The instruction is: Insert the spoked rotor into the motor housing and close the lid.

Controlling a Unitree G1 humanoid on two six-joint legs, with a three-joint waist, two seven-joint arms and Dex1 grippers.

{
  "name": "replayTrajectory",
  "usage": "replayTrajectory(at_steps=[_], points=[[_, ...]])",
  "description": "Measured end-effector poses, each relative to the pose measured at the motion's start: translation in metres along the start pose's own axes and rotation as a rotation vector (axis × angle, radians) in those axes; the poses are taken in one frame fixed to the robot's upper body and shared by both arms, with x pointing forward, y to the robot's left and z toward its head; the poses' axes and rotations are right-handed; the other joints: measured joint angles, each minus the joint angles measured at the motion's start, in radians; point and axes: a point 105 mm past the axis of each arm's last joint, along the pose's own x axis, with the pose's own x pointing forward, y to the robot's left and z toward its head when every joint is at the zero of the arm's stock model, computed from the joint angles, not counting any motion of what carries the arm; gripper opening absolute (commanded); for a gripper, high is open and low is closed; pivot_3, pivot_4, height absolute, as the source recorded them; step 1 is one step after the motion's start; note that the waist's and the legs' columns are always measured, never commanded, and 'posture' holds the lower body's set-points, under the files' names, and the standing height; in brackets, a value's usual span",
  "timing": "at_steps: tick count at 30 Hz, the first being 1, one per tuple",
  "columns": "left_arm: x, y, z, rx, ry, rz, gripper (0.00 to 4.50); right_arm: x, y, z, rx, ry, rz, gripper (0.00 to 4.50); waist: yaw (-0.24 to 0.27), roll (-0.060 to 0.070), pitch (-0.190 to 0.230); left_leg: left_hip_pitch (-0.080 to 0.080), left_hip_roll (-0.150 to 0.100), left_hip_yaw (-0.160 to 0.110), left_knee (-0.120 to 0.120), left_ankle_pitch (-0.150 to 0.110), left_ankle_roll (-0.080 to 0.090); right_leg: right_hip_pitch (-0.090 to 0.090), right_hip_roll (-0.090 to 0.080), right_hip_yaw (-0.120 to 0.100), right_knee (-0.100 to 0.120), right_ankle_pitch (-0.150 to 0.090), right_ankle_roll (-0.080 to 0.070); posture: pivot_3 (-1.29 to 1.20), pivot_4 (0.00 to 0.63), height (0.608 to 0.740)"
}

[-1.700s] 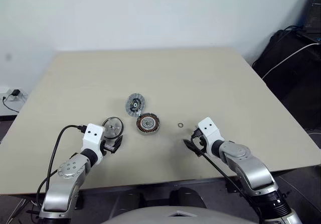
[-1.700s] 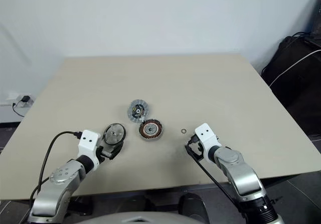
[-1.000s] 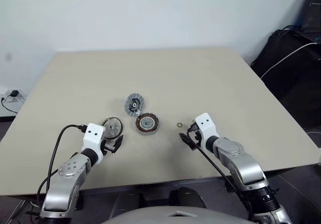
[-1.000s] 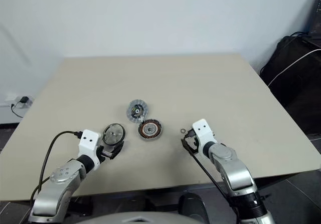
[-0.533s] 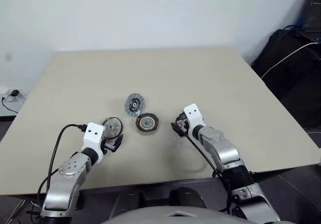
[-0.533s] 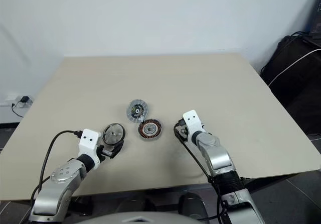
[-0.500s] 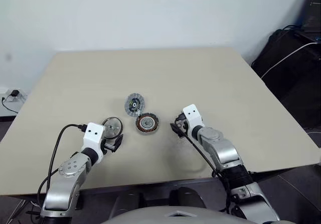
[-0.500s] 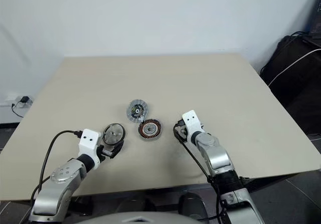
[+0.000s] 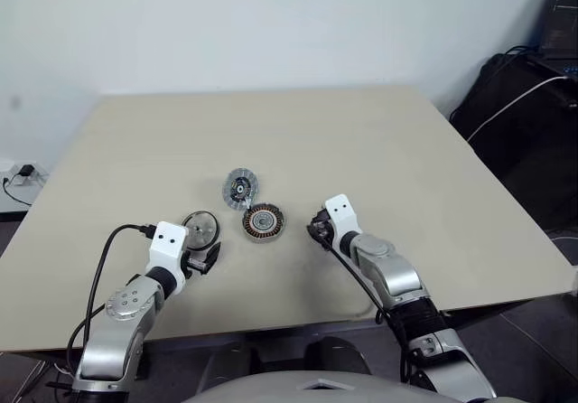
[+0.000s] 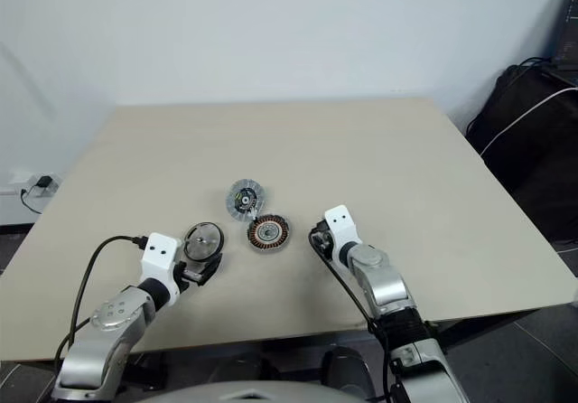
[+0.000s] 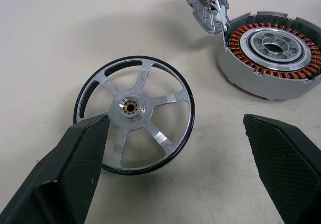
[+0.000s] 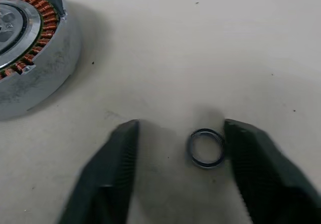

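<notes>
White wires [image 11: 219, 14] connect the lid [image 9: 239, 188] to the motor housing, so the lid will swing together with the housing when the robot pushes the spoked rotor in.
The spoked rotor [image 9: 202, 229] rests tilted on the table. My left gripper [image 9: 204, 257] stands open just in front of it, and its fingers [image 11: 85, 148] flank the rotor [image 11: 134, 114] without touching. The motor housing [image 9: 264, 221] with copper windings sits to the rotor's right. The lid [image 9: 240, 188] leans tilted against the housing's far edge. My right gripper [image 9: 316, 231] is low at the table just right of the housing [image 12: 30, 43]. It is open, and its two fingers [image 12: 118, 153] straddle a tiny metal ring [image 12: 206, 147] that lies close to one of them.
The beige table [image 9: 361, 141] stretches wide behind and beside the parts. Its front edge runs close under both arms. Dark bags with a white cable [image 9: 519, 96] stand on the floor beyond the right edge.
My right arm has moved left and forward, down onto the tiny ring beside the housing, and its fingers have drawn closer together. The left arm and the parts have stayed put.
</notes>
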Motion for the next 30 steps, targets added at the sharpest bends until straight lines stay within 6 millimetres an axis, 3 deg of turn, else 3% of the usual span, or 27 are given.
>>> replayTrajectory(at_steps=[4,12,17,23,30], points=[[0.0,0.0,0.001,0.001,-0.002,0.0,4.5,-0.005,0.0,-0.003,0.008,-0.001,-0.003,0.67,0.002,0.0,0.0,0.0,0.0,0.0,0.0,0.0,0.0,0.0,0.0,0.0,0.001,0.0,0.0,0.0,0.0,0.74],[0.0,0.0,0.001,0.003,-0.003,0.0,4.5,-0.024,0.003,-0.009,-0.021,0.023,0.037,0.67,0.007,0.001,0.001,0.0,0.0,0.0,0.0,0.0,0.0,-0.001,-0.001,0.0,0.0,-0.001,-0.001,0.0,0.0,0.74],[0.002,0.0,0.004,0.006,-0.011,-0.002,4.5,-0.029,0.028,0.026,-0.088,-0.079,0.11,0.67,0.004,0.002,0.002,0.0,0.001,0.0,0.0,0.0,0.0,-0.001,0.0,-0.001,0.001,-0.001,-0.001,0.0,0.0,0.74],[0.003,0.001,0.005,0.006,-0.012,-0.003,4.5,-0.02,0.066,0.065,-0.168,-0.166,0.217,0.67,0.008,0.001,0.002,0.0,0.0,-0.001,0.0,0.0,0.0,-0.001,0.0,-0.001,0.001,-0.001,-0.001,0.0,0.0,0.74],[0.004,0.0,0.003,-0.001,-0.009,-0.003,4.5,0.006,0.09,0.061,-0.225,-0.124,0.272,0.67,0.007,0.0,0.002,0.0,0.0,0.0,-0.001,0.0,-0.001,-0.001,0.0,-0.001,0.001,-0.001,-0.001,0.0,0.0,0.74]])
